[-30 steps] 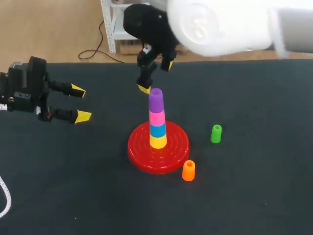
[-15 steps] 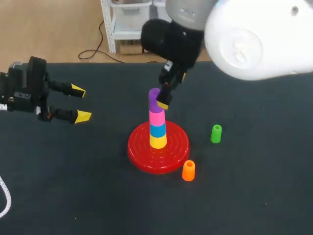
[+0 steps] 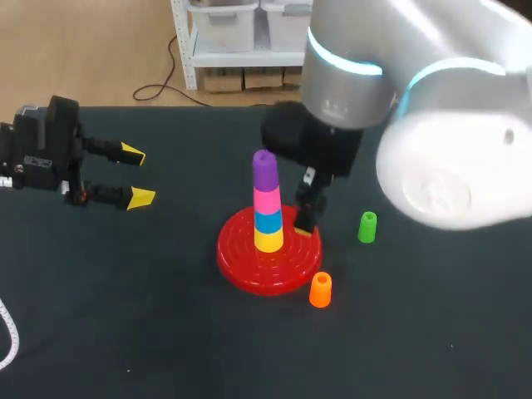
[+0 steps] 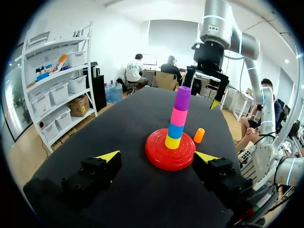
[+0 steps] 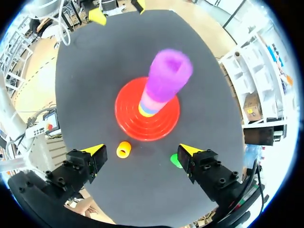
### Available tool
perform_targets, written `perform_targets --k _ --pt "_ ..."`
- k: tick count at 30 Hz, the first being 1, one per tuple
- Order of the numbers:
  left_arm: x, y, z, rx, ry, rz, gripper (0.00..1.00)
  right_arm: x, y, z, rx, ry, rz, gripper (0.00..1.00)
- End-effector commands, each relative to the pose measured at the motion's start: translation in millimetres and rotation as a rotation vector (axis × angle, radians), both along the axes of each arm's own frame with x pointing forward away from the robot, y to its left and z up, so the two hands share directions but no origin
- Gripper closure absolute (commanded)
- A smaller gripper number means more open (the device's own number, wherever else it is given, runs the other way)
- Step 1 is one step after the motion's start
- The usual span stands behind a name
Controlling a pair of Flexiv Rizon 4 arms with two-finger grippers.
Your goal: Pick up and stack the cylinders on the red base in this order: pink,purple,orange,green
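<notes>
The orange cylinder [image 3: 321, 290] will slide partway over the purple top when I lower it, because the pink and blue bands [image 3: 268, 211] look shorter than the purple cylinder.
The red base [image 3: 241, 262] holds a stack of yellow, blue, pink [image 3: 267, 200] and purple [image 3: 264, 169] cylinders. The orange cylinder [image 3: 320, 290] stands on the table just right of the base's front. The green cylinder [image 3: 367, 227] stands further right. My right gripper [image 3: 309, 209] hangs open beside the stack's right side, holding nothing. From its wrist, the right gripper [image 5: 142, 152] looks down on the purple top [image 5: 168, 76], the orange cylinder [image 5: 124, 149] and the green one [image 5: 175, 160]. My left gripper [image 3: 137, 176] rests open and empty at the far left.
In the left wrist view the left gripper [image 4: 157, 156] faces the red base [image 4: 161, 159], with the stack on it and the orange cylinder [image 4: 199, 135] beyond. The dark table [image 3: 125, 316] surrounds the base on all sides.
My right arm swung from behind the stack, over the purple cylinder, to the stack's right side and came lower. The left arm and all cylinders stayed put.
</notes>
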State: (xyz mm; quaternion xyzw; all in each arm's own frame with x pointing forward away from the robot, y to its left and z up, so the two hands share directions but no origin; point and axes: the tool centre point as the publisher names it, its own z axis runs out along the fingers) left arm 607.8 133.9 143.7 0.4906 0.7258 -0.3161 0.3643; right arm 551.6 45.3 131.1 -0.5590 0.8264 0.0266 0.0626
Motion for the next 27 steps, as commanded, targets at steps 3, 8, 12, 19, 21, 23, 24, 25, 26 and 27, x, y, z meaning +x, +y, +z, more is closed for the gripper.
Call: perform_targets --k 3,8,12,19,21,23,24,25,26,27 --pt "-0.2 0 -1.3 -0.004 -0.004 0.000 0.00 -10.0 -8 -32 0.037 0.003 -0.019 0.00" --pt "-0.2 0 -1.3 -0.004 -0.004 0.000 0.00 -14.1 -14 -50 0.038 0.030 -0.036 0.00" --pt "-0.2 0 -1.3 -0.004 -0.004 0.000 0.00 -18.1 -15 -57 0.031 0.035 -0.033 0.00" --pt "-0.2 0 -1.3 -0.004 -0.004 0.000 0.00 -33.2 -15 -70 -0.012 0.016 -0.008 0.00" --pt "-0.2 0 -1.3 -0.004 -0.004 0.000 0.00 -36.2 -17 -73 -0.022 0.010 -0.013 0.00" --pt "-0.2 0 -1.3 -0.004 -0.004 0.000 0.00 -39.7 -17 -78 -0.024 0.009 -0.014 0.00" --pt "-0.2 0 -1.3 -0.004 -0.004 0.000 0.00 -41.3 -17 -80 -0.024 0.012 -0.015 0.00" --pt "-0.2 0 -1.3 -0.004 -0.004 0.000 0.00 -42.4 -17 -81 -0.025 0.013 -0.016 0.00" --pt "-0.2 0 -1.3 -0.004 -0.004 0.000 0.00 -43.2 -17 -83 -0.024 0.013 -0.017 0.00" --pt "-0.2 0 -1.3 -0.004 -0.004 0.000 0.00 -43.8 -17 -84 -0.022 0.017 -0.022 0.00"
